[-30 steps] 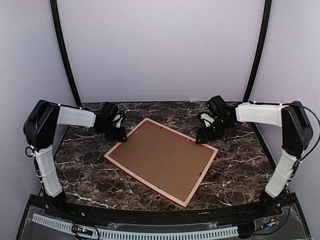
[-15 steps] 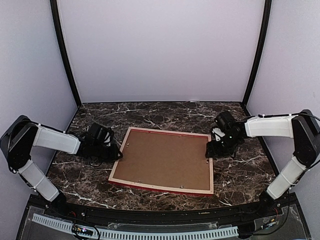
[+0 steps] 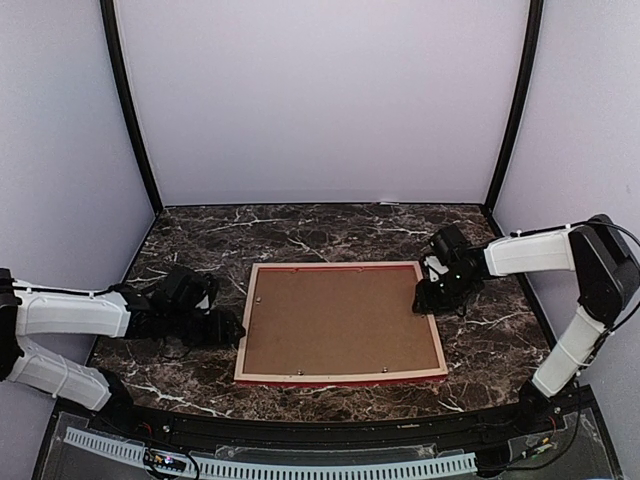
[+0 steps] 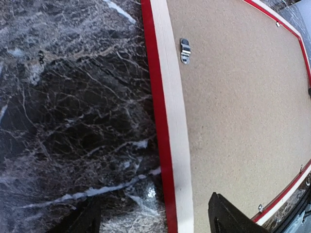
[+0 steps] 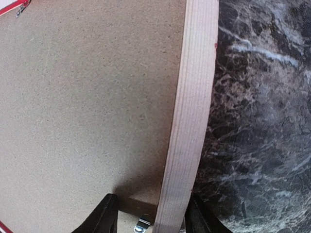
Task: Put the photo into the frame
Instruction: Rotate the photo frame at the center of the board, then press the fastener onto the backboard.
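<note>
The metal clip [image 4: 185,51] is parallel to the rail, far past my left gripper, so next I straddle the rail [image 4: 171,53] beside the clip and swing it toward the wood.
The frame [image 3: 342,375] lies face down in the middle of the table, its pale wood back up and a thin red edge showing. A brown backing board [image 3: 340,320] fills it. The photo is hidden. My left gripper [image 3: 228,328] sits low at the frame's left rail [image 4: 175,121], open wide, with one finger [image 4: 82,219] over the marble and the other [image 4: 232,218] over the board [image 4: 243,97]. My right gripper [image 3: 428,298] is at the right rail [image 5: 192,97] near its far end. It is open, straddling the rail, with a gap on the board [image 5: 87,97] side.
The tabletop [image 3: 180,370] is dark marble, walled in by pale panels with two black posts [image 3: 128,110] at the back corners. A small metal clip [image 4: 184,50] holds the board by the left rail. A black ledge [image 3: 320,425] runs along the near edge.
The frame has turned from a diagonal lie to square with the front edge. My left arm has drawn back to the near left and its jaws have opened. The right jaws have narrowed.
</note>
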`<state>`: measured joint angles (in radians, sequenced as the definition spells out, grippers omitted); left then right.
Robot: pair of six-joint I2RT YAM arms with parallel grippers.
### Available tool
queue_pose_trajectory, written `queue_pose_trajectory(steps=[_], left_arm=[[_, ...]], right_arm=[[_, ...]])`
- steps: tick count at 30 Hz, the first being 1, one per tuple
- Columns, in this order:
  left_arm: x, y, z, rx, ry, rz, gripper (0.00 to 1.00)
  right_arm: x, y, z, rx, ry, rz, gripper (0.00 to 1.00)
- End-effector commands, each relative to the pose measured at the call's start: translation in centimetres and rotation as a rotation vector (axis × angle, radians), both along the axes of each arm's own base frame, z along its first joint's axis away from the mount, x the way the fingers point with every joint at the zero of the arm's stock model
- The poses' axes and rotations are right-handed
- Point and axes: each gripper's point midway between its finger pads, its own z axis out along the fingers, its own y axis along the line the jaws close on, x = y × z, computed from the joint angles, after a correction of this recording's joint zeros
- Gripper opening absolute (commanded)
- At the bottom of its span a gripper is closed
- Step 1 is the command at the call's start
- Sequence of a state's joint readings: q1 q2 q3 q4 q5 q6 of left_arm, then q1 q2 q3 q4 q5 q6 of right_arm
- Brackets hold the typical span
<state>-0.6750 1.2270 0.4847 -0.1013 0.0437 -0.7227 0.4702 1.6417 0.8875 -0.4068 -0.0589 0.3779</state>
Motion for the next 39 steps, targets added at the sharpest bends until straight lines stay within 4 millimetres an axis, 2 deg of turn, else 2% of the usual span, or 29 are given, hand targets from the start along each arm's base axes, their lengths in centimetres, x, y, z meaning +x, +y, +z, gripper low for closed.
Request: queue_pose_trajectory(steps=[1,3,10,11,14,18,26,30,33,39], left_arm=[[2.0,1.5,1.4,0.162,-0.061,-0.004,0.84],[3.0,1.3,1.6,0.193,-0.064,-0.026,0.88],[7.5,0.3,2.3,0.193,-0.079,-0.094,0.89],[7.6,0.0,1.6,0.187,-0.049,-0.111,0.89],[9.3,-0.4,0.9,0.213,-0.031,-0.131,0.89],[10.7,-1.5,-0.1,0.227,-0.003,-0.163,0.88],[11.7,-2.5,-1.7,0.24,0.049,-0.199,0.84],[11.7,-2.3,-2.3,0.259,0.073,-0.189,0.74],[11.2,-2.0,-2.7,0.264,0.096,-0.176,0.65],[9.4,-1.4,-2.8,0.235,0.126,-0.154,0.61]], right_arm=[[2.2,-0.8,-0.4,-0.028,-0.04,-0.029,0.41],[2.7,-1.2,-0.4,-0.033,-0.045,-0.034,0.38],[3.8,-2.2,-0.6,-0.049,-0.059,-0.047,0.25],[3.8,-2.1,-0.6,-0.048,-0.062,-0.047,0.23],[3.8,-2.2,-0.7,-0.045,-0.065,-0.05,0.18],[3.6,-2.1,-0.5,-0.031,-0.07,-0.054,0.15],[3.4,-2.2,-0.4,-0.031,-0.071,-0.048,0.14],[3.3,-2.0,-0.3,-0.025,-0.069,-0.045,0.14],[3.3,-2.1,-0.4,-0.029,-0.069,-0.045,0.14],[3.2,-2.2,-0.4,-0.033,-0.067,-0.044,0.14]])
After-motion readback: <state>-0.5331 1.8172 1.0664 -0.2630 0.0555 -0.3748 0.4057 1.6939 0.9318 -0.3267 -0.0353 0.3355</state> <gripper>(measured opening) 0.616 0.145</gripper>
